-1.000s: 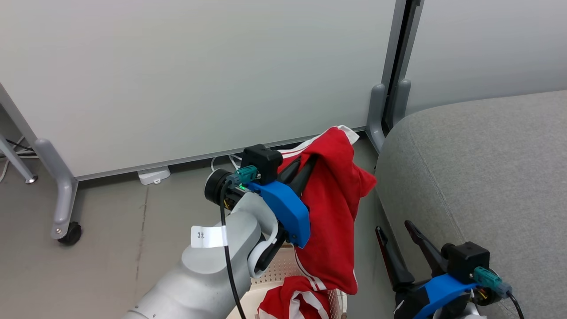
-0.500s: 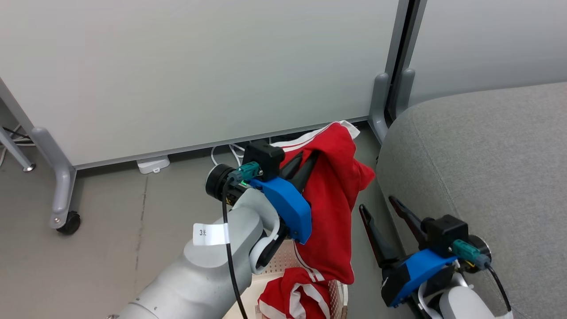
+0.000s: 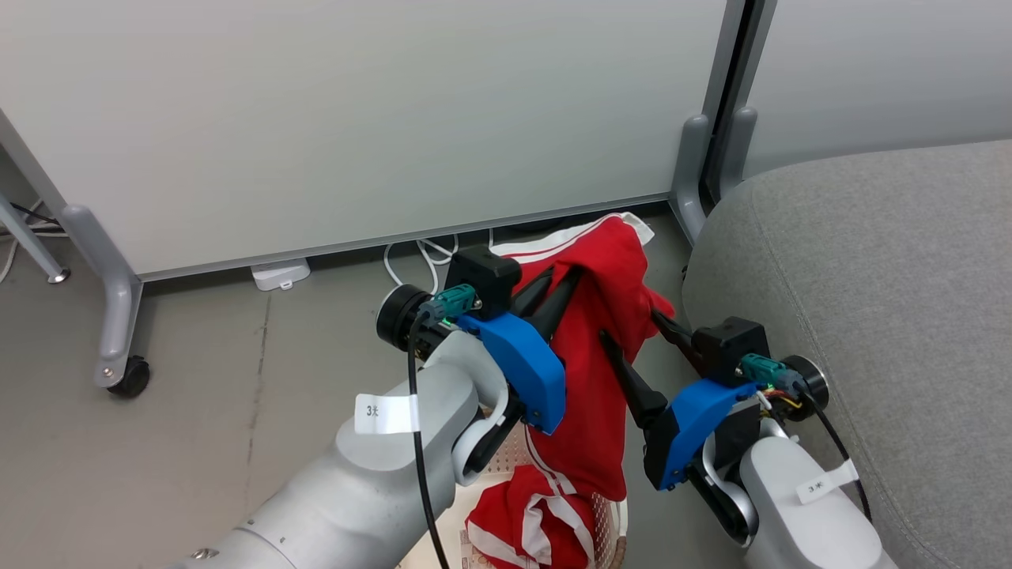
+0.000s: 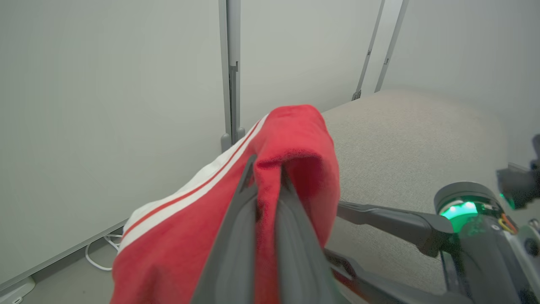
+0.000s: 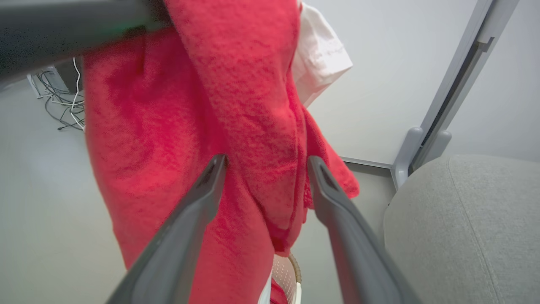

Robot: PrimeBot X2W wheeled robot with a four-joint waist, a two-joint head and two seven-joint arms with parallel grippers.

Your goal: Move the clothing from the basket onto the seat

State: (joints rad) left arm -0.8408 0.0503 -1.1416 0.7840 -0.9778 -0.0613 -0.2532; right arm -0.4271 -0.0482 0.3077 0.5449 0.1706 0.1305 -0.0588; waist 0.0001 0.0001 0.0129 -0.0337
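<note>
The second red garment (image 3: 533, 523) will stay in a heap in the basket when I carry the hanging garment, because the hanging garment's lower end (image 3: 605, 482) hangs above the basket's rim.
A red garment with white stripes (image 3: 609, 269) hangs from my left gripper (image 3: 568, 276), which is shut on its upper fold above the basket (image 3: 514, 454). In the left wrist view the cloth drapes over my closed left gripper (image 4: 268, 169). My right gripper (image 3: 631, 325) is open, its two fingers on either side of a hanging fold of the same garment, as the right wrist view also shows (image 5: 266, 160). A second red garment (image 3: 530, 521) lies in the basket below. The grey seat (image 3: 870, 276) is directly to the right.
White partition panels stand behind on grey legs (image 3: 118, 316) with a caster (image 3: 130, 378). White cables (image 3: 419, 257) and a small white box (image 3: 277, 274) lie on the floor at the panel's foot. Another panel leg (image 3: 692, 170) stands beside the seat's corner.
My right gripper has moved left and toward the back from beside the seat to the hanging garment, its open fingers now around a fold. The left gripper keeps its hold; the camera shifted slightly.
</note>
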